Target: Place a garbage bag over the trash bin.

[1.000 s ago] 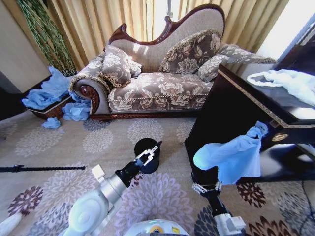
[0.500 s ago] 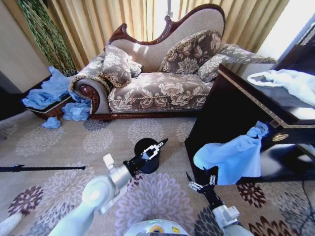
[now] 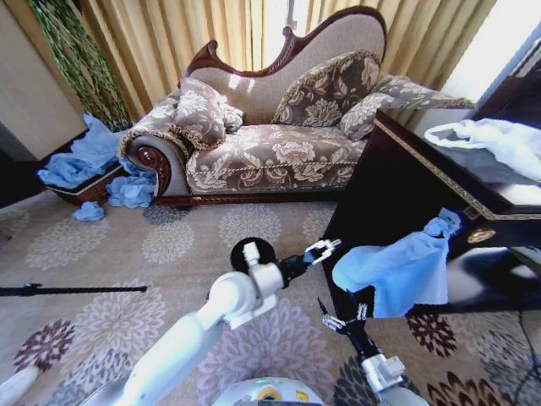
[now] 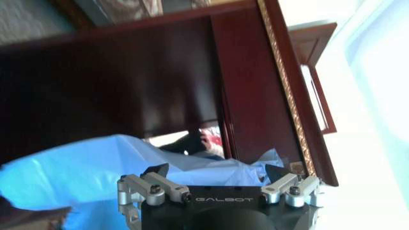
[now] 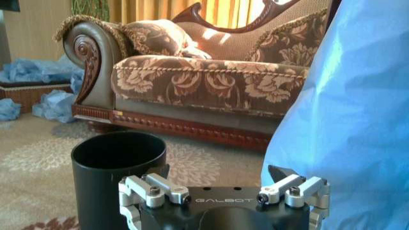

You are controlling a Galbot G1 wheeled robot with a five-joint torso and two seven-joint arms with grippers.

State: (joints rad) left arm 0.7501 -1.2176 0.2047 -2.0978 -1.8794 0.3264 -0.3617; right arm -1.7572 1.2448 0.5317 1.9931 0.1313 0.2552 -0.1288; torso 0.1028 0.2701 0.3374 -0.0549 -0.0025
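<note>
The garbage bag (image 3: 362, 267) will come off when the robot pulls, and another bag will stay hanging there, because overlapping blue layers (image 3: 414, 269) hang from the twisted top.
The light-blue garbage bag (image 3: 396, 272) hangs crumpled on the front of a dark cabinet (image 3: 397, 182), its twisted top up by the cabinet's edge. My left gripper (image 3: 325, 248) reaches across from the left, open, a short gap from the bag's left side. In the left wrist view the open left gripper (image 4: 216, 170) has the garbage bag (image 4: 89, 172) just ahead. The black trash bin (image 3: 265, 248) stands on the carpet, partly behind my left arm. My right gripper (image 3: 342, 315) is open, low under the bag. In the right wrist view, the right gripper (image 5: 220, 172) points between the trash bin (image 5: 118, 179) and the garbage bag (image 5: 348, 120).
A floral sofa (image 3: 279, 148) stands behind the bin. A white plastic bag (image 3: 499, 139) lies on the cabinet top. A basket (image 3: 84, 188) with blue bags and loose blue bags (image 3: 131, 191) sit at the far left. A black rod (image 3: 68, 290) lies on the carpet.
My left arm has swung right, from over the bin's mouth to beside the hanging bag. The right gripper has crept slightly left under the bag. The bag and bin have stayed put.
</note>
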